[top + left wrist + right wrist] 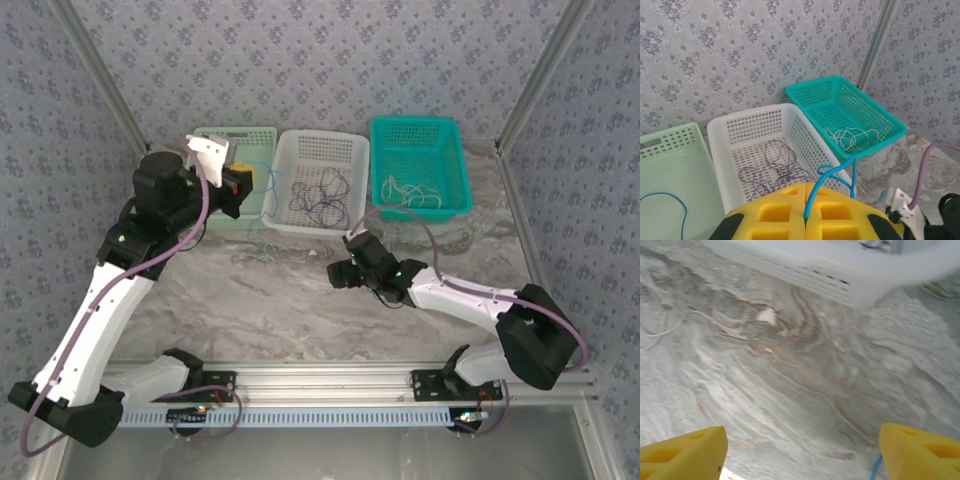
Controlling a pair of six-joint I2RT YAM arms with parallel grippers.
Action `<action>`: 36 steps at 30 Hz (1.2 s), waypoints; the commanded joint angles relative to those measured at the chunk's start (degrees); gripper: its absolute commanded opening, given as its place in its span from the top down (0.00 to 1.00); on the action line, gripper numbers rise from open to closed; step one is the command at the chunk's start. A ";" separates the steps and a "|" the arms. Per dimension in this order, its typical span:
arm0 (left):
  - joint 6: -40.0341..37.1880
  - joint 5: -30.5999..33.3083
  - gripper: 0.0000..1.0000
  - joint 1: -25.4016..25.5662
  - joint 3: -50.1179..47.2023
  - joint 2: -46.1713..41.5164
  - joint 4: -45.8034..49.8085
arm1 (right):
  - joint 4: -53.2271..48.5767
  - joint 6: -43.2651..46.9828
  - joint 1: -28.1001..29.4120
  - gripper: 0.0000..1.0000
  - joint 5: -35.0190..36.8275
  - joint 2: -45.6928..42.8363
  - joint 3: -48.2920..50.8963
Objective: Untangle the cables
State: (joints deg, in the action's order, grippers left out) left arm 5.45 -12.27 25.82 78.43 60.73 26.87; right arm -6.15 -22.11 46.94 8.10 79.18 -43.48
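Observation:
The left gripper holds the blue cable (834,171) up, so the robot's open right gripper keeps moving toward the whitish cable (665,332) until its fingers close around that cable.
My left gripper (805,212) is shut on a blue cable (836,171), which loops up from between the yellow pads and hangs down over the white basket's near corner. In the top view this gripper (247,186) is raised over the pale green basket, the blue cable (263,215) trailing to the table. Dark purple cables (771,170) lie tangled in the white basket (720,131). Whitish cables (854,138) lie in the teal basket (890,125). My right gripper (341,271) stands open low over the marble table, nothing between its fingers (685,455); a blue cable end (875,469) shows by the right finger.
The pale green basket (675,142) at the left holds another blue strand (667,197). A thin whitish strand (660,332) lies on the table in front of the white basket (850,280). Aluminium frame posts (530,90) and patterned walls bound the table.

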 commanded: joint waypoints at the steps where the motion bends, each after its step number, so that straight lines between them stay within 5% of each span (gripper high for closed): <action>1: 1.14 -2.14 1.00 -0.16 -0.30 -1.80 -2.04 | 1.68 4.10 1.61 0.18 -3.53 3.69 -3.32; 13: 2.28 -3.53 1.00 -0.02 -0.99 -2.80 -2.62 | 15.72 2.04 4.10 0.23 -18.61 18.80 -12.94; 29: 2.90 -4.44 1.00 0.10 -0.87 -4.56 -2.97 | 19.47 0.31 3.81 0.30 -22.68 31.70 -22.34; 32: 3.20 -4.65 1.00 0.08 -0.84 -4.91 -3.24 | 20.57 0.38 3.78 0.40 -23.20 32.91 -23.07; 36: 2.87 -4.11 1.00 0.08 -0.83 -5.09 -2.86 | 19.83 0.67 3.94 0.68 -23.37 33.27 -23.25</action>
State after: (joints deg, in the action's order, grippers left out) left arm 7.84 -15.70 25.87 77.41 56.71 25.74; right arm 13.06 -21.52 50.83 -14.46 111.83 -65.14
